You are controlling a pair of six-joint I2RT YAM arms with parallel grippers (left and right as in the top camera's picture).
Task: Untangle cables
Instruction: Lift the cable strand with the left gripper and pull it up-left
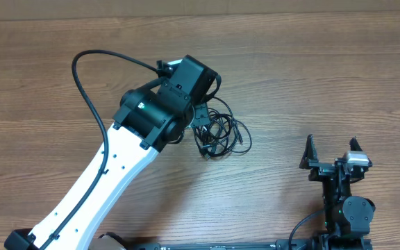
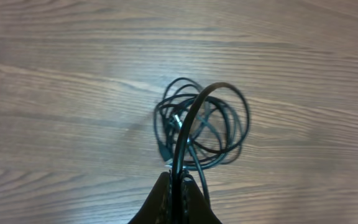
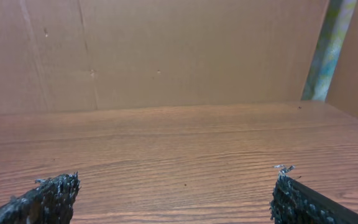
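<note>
I can see that the coil (image 2: 204,130) is bunched up tight under the strand of cable in my left gripper, so next I raise it high by that piece (image 2: 220,86) and shake its loops loose.
The cables (image 1: 222,133) lie as a small black tangled coil on the wooden table near its middle, partly hidden under my left arm in the overhead view. In the left wrist view the coil (image 2: 225,134) rests on the wood, and one strand arches up from it into my left gripper (image 2: 179,180), which is shut on that strand. A small silvery plug (image 2: 176,119) shows inside the coil. My right gripper (image 1: 332,147) stands open at the front right, well apart from the cables, with nothing between its fingertips (image 3: 55,193).
My left arm's thick black wire (image 1: 89,76) loops over the table's left half. A cardboard wall (image 3: 166,50) stands behind the table's far edge. Bare wood lies between the coil and the right gripper.
</note>
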